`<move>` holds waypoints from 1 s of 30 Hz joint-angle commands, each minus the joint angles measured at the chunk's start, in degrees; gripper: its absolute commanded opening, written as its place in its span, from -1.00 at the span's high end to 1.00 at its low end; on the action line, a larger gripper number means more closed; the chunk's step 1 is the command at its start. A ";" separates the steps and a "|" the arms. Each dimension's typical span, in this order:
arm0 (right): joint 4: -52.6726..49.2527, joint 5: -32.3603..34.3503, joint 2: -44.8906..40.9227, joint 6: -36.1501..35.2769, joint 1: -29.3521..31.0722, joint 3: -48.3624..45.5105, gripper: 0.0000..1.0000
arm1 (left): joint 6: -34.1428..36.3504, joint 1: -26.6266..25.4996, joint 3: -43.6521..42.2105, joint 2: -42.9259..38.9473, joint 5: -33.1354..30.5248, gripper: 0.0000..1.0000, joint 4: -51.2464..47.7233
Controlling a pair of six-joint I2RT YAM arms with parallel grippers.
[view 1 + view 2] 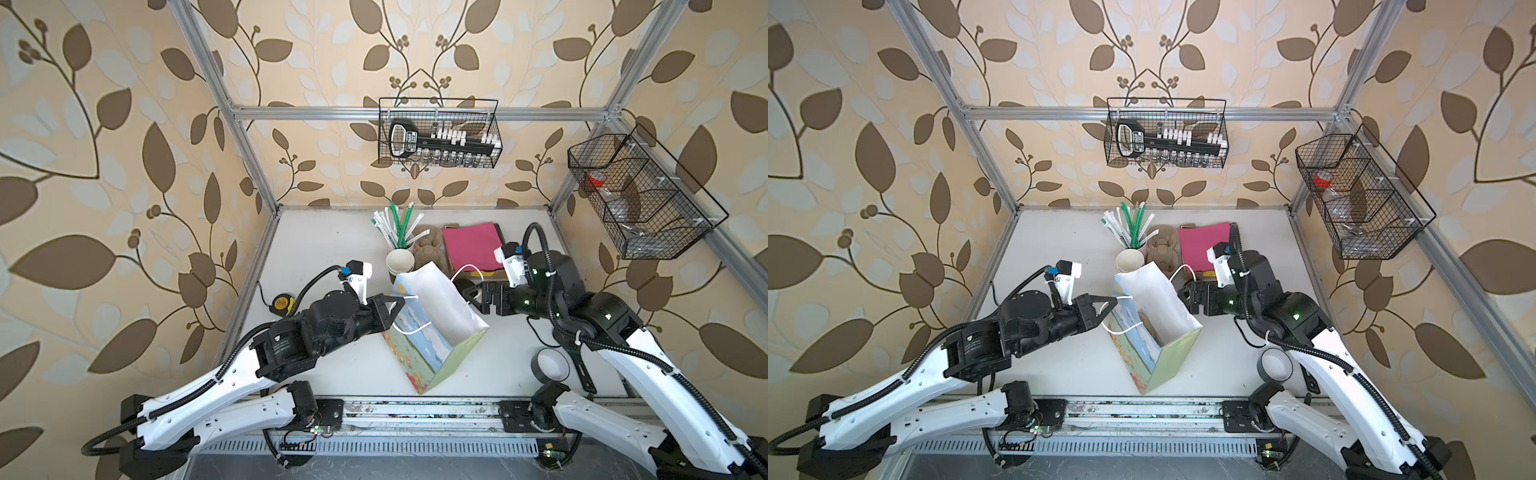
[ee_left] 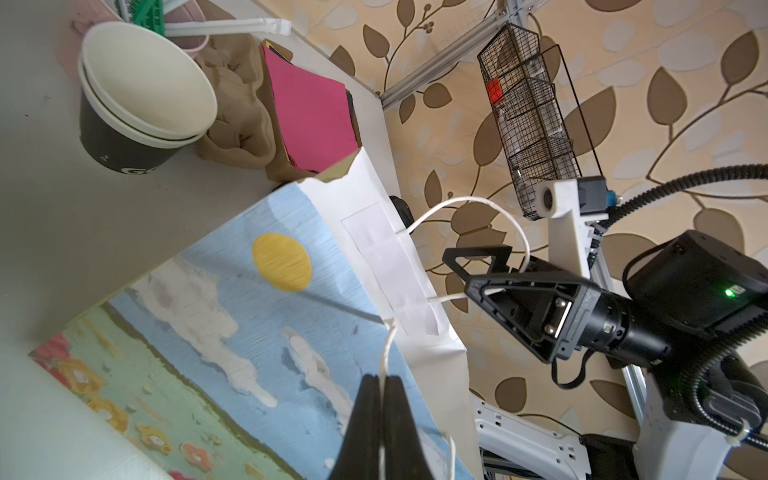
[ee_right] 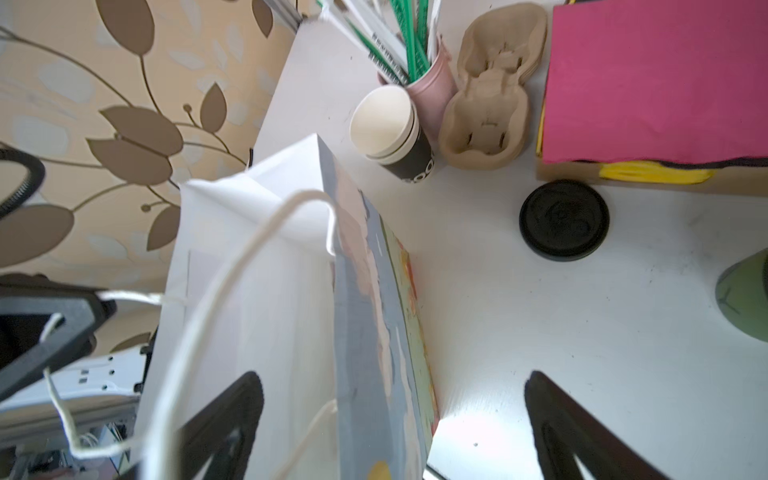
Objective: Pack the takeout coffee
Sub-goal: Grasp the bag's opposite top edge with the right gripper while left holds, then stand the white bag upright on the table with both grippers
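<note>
The paper bag [image 1: 428, 340] stands crooked, its string handle in my left gripper, so next I turn the bag straight and free the handle before I pack the coffee.
The painted paper bag [image 1: 419, 353] stands open mid-table, white inside. My left gripper [image 1: 401, 300] is shut on its near white string handle [image 2: 384, 353], the string pinched between the fingertips. My right gripper [image 1: 478, 297] is open at the bag's far side. In the right wrist view the bag's far wall [image 3: 374, 332] runs between the spread fingers [image 3: 232, 411], and the far handle [image 2: 478, 203] loops by them. A dull green rounded shape [image 3: 746, 299] is cut off by that view's edge. I cannot tell whether it is the takeout coffee.
A loose black lid [image 3: 564, 219] lies beside the bag. Behind the bag stand stacked lidless cups [image 1: 400, 262], a pink cup of straws [image 1: 397, 224], a pulp cup carrier [image 1: 428, 249] and pink napkins [image 1: 471, 245]. A tape measure [image 1: 282, 302] lies left, a tape roll [image 1: 550, 363] right.
</note>
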 commanded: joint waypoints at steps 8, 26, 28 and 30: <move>-3.16 19.88 7.21 5.17 16.68 2.19 -0.70 | 4.26 -0.06 -1.94 -2.21 -3.48 1.00 -5.56; -9.57 28.75 15.36 6.22 19.91 11.08 0.62 | 15.41 -0.06 9.53 -2.86 -13.98 -0.88 -17.34; -9.57 28.55 15.30 5.97 19.35 10.67 0.73 | 17.12 -0.06 10.60 -3.10 -15.32 -0.91 -18.42; -9.57 28.39 14.93 5.84 18.46 10.21 0.82 | 18.95 -0.06 12.17 -2.97 -17.44 -0.98 -19.99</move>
